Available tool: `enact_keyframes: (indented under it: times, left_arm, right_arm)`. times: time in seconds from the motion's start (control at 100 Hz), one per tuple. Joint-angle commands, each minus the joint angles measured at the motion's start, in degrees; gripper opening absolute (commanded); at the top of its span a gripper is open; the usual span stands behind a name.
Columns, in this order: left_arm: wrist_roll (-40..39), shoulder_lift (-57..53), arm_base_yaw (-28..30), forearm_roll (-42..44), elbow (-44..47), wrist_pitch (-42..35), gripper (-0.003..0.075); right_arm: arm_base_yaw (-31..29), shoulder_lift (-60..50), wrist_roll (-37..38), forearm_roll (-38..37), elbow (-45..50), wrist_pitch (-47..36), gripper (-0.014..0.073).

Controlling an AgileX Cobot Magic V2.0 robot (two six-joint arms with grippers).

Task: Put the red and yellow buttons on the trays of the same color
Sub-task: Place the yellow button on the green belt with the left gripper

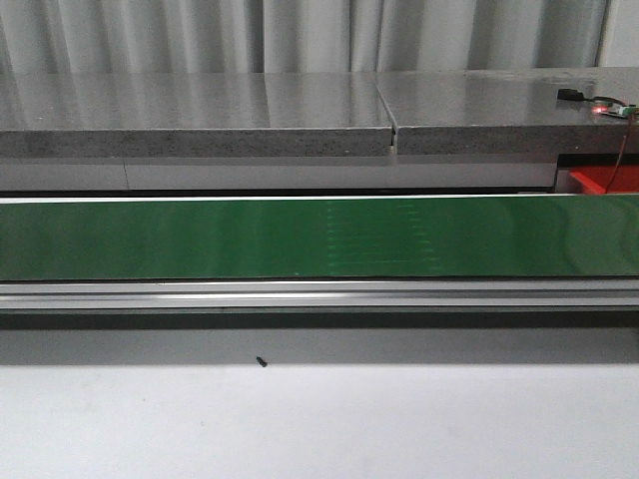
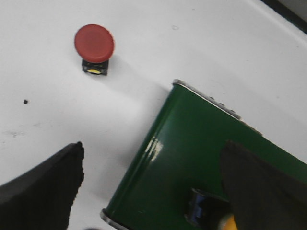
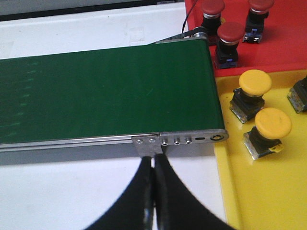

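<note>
I expect the red button [image 2: 94, 47] to ride upright along the belt toward the trays once I set it there, because the green belt's end [image 2: 149, 152] curves over.
In the left wrist view a red button [image 2: 94, 44] on a dark base stands alone on the white table. My left gripper [image 2: 154, 148] hangs open over the end of the green belt [image 2: 192, 158]. A yellow button [image 2: 211, 215] sits on that belt, partly hidden by the finger beside it. In the right wrist view my right gripper [image 3: 153, 160] is shut on nothing, just before the belt's other end [image 3: 105, 91]. Beyond it, the red tray [image 3: 283, 52] holds red buttons [image 3: 230, 33] and the yellow tray [image 3: 240, 191] holds yellow buttons [image 3: 272, 123]. Neither gripper shows in the front view.
The green belt [image 1: 300, 238] runs across the front view, with an aluminium rail [image 1: 319, 292] before it and grey stone slabs [image 1: 200, 115] behind. A corner of the red tray [image 1: 604, 180] shows at the far right. A small circuit board with a wire [image 1: 611, 108] lies on the right slab.
</note>
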Motion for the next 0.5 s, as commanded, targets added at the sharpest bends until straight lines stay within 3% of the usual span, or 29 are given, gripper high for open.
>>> enact_keyframes:
  times: [0.0, 0.49]
  left_arm:
    - [-0.3, -0.8, 1.2, -0.6, -2.1, -1.2, 0.0566]
    - [-0.3, 10.0, 3.5, 0.5, -5.2, -5.8, 0.0566]
  right_arm:
    - [0.1, 0.0, -0.6, 0.3, -1.5, -3.2, -0.0067]
    - [0.1, 0.0, -0.6, 0.3, -1.5, -3.2, -0.0067]
